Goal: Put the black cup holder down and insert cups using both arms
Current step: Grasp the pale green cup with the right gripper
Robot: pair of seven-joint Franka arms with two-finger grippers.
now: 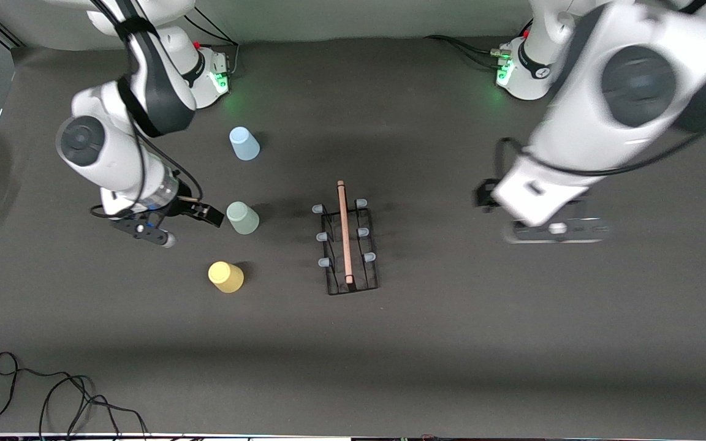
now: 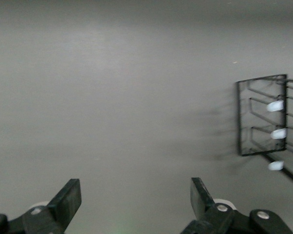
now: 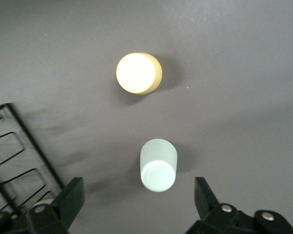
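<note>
My gripper will lower the grey-green cup (image 1: 244,218), which should slip over a holder peg and stay upside down, since the cup's closed end (image 3: 157,176) faces up.
The black cup holder (image 1: 349,245) stands mid-table, its wooden rod along the middle and its pegs bare. It also shows in the left wrist view (image 2: 263,117) and the right wrist view (image 3: 20,161). Three cups stand upside down toward the right arm's end: light blue (image 1: 244,143), grey-green (image 1: 242,217) and yellow (image 1: 226,277). My right gripper (image 1: 190,223) is open and empty, still well above the grey-green cup (image 3: 157,165); the yellow cup (image 3: 138,73) lies past it. My left gripper (image 1: 555,229) is open and empty (image 2: 136,197), over bare table toward the left arm's end of the holder.
A loose black cable (image 1: 53,398) lies at the table's near edge toward the right arm's end. The green-lit arm bases (image 1: 221,79) (image 1: 503,73) stand at the farthest edge from the front camera. Dark table surface surrounds the holder.
</note>
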